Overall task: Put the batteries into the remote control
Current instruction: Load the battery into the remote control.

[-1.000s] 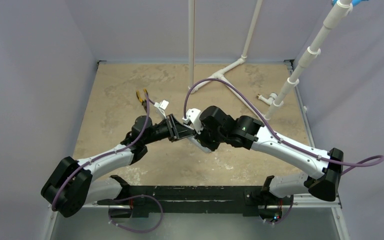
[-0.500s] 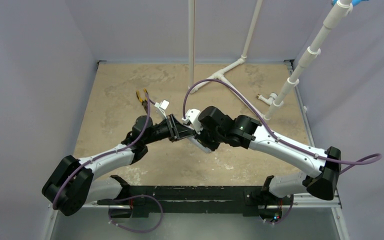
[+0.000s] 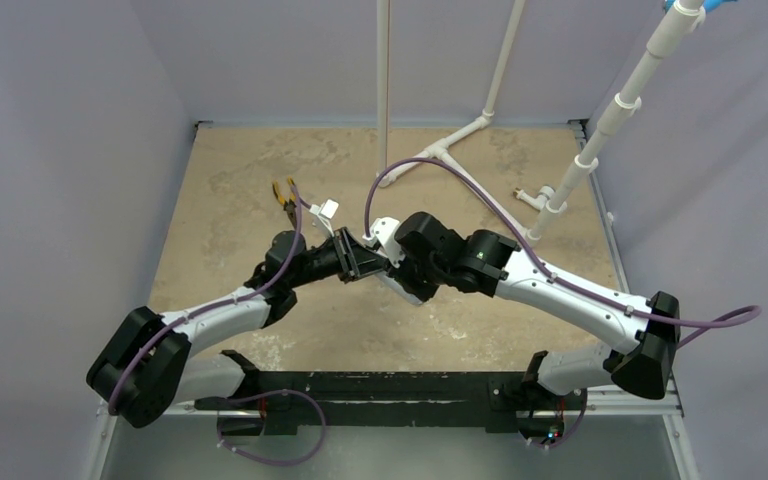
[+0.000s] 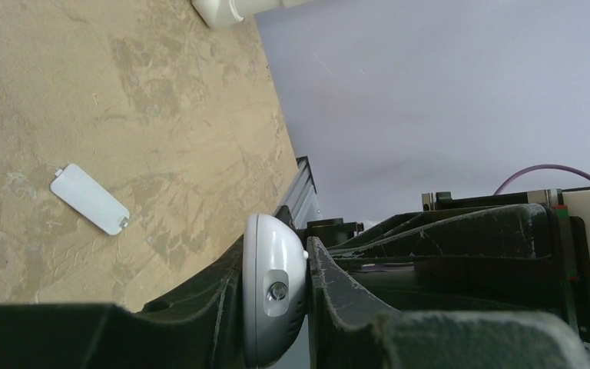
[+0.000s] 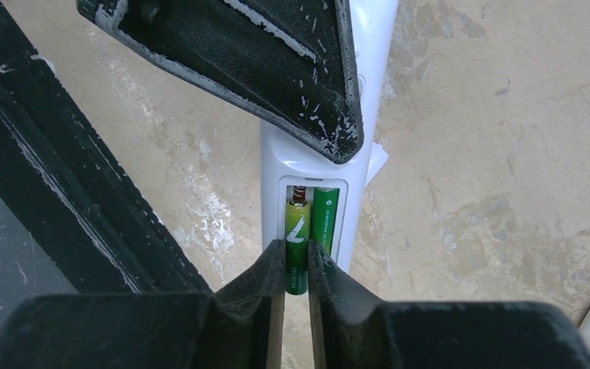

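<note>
The held battery's far end touches the spring (image 5: 299, 197), its near end outside the remote's bay. Next, my right gripper releases, closes, and pushes the battery's near end (image 5: 296, 285) in.
The white remote control (image 5: 307, 157) is held off the table, its open battery bay facing my right wrist camera. My left gripper (image 4: 276, 265) is shut on the remote's rounded end (image 4: 273, 296); its black finger (image 5: 276, 61) covers the upper part of the remote. My right gripper (image 5: 297, 265) is shut on one green battery (image 5: 297, 246), whose far end touches the spring in the bay's left slot. The second green battery (image 5: 325, 219) lies in the right slot. In the top view both grippers meet at table centre around the remote (image 3: 388, 233).
The white battery cover (image 4: 90, 198) lies flat on the tan table. Yellow-handled pliers (image 3: 282, 192) lie behind the left arm. White pipes (image 3: 570, 185) stand at the back and right, with a pipe fitting (image 4: 223, 9) nearby.
The right arm has edged slightly left towards the remote. The left gripper keeps its hold and has barely moved.
</note>
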`<state>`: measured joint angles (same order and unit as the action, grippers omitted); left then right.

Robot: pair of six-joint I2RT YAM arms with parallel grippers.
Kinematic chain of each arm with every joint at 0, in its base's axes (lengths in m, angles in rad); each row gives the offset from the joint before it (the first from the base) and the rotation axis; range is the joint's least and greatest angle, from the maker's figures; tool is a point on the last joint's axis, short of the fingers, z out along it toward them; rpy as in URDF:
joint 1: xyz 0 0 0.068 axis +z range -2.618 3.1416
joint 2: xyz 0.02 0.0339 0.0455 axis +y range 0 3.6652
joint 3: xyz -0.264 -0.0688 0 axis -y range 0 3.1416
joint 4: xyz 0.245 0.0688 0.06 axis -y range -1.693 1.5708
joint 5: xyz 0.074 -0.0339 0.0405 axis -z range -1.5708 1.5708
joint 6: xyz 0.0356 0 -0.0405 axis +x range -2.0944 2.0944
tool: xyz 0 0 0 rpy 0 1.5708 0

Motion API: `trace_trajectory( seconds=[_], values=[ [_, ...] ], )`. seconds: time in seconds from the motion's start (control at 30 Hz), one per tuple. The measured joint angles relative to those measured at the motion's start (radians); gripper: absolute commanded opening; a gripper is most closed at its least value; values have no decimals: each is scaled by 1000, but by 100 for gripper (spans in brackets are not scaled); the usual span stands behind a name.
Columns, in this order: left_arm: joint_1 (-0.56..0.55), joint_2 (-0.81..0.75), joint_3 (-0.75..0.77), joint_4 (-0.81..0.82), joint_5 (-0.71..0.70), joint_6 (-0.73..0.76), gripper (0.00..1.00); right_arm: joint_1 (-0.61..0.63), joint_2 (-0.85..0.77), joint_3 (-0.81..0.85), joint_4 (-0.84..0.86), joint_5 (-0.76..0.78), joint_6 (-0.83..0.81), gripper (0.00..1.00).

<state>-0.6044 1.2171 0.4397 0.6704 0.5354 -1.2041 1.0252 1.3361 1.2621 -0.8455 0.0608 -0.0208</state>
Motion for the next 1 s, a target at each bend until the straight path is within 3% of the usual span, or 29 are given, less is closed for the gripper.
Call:
trace_trajectory(
  seconds=[0.6, 0.77, 1.0],
  values=[
    [0, 62, 0, 74, 11, -38, 0, 0, -18, 0, 18, 11, 2, 26],
    [0, 57, 0, 62, 11, -37, 0, -5, -159, -51, 107, 64, -8, 29],
    [0, 32, 0, 47, 13, -37, 0, -79, -373, -165, 209, 105, 15, 23]
  ],
)
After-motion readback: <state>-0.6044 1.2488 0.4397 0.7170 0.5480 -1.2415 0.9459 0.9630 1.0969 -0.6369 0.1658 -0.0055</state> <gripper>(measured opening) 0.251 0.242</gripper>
